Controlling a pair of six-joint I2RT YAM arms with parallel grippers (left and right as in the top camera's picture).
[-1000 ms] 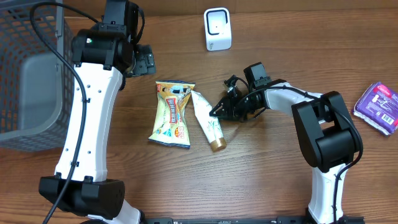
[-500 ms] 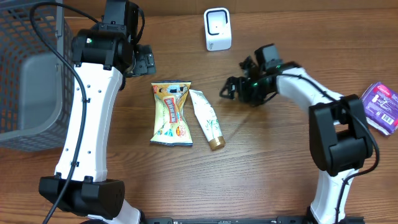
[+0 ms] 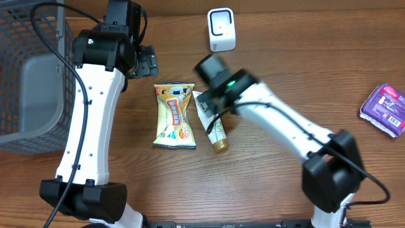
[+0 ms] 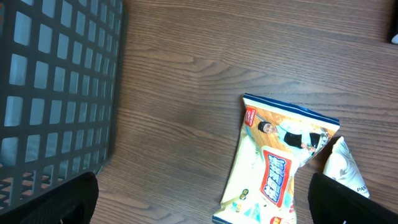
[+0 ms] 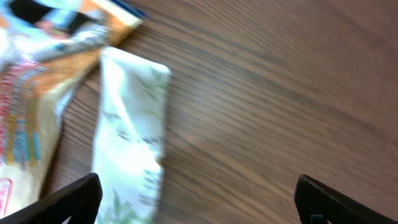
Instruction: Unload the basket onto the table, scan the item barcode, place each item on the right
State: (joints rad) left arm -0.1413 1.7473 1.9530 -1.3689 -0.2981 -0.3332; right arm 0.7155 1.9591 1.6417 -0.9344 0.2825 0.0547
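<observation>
The white tube [image 5: 129, 177] is under the end of one finger of my right gripper. I should center the open fingers over the tube's middle [image 3: 210, 121] before I close them and lift the tube.
A white tube with a gold cap [image 3: 213, 130] lies on the table beside a yellow snack packet [image 3: 173, 116]. My right gripper [image 3: 212, 96] hovers over the tube's flat upper end, blurred. In the right wrist view it is open [image 5: 199, 205], with the tube [image 5: 127, 162] under its left fingertip [image 5: 68, 202] and nothing held. The left gripper [image 3: 147, 62] hangs open up and left of the packet; its wrist view [image 4: 205, 202] shows the packet [image 4: 280, 168] below and nothing held. The white scanner [image 3: 221, 30] stands at the back. A barcode shows on the purple packet.
A grey mesh basket [image 3: 31, 76] takes up the left side, its wall [image 4: 56, 87] close to the left gripper. A purple packet [image 3: 385, 109] lies at the far right edge.
The right arm swung back from the tube's right side, then left over the tube's upper end, and its jaws opened wide. The left arm has not moved.
</observation>
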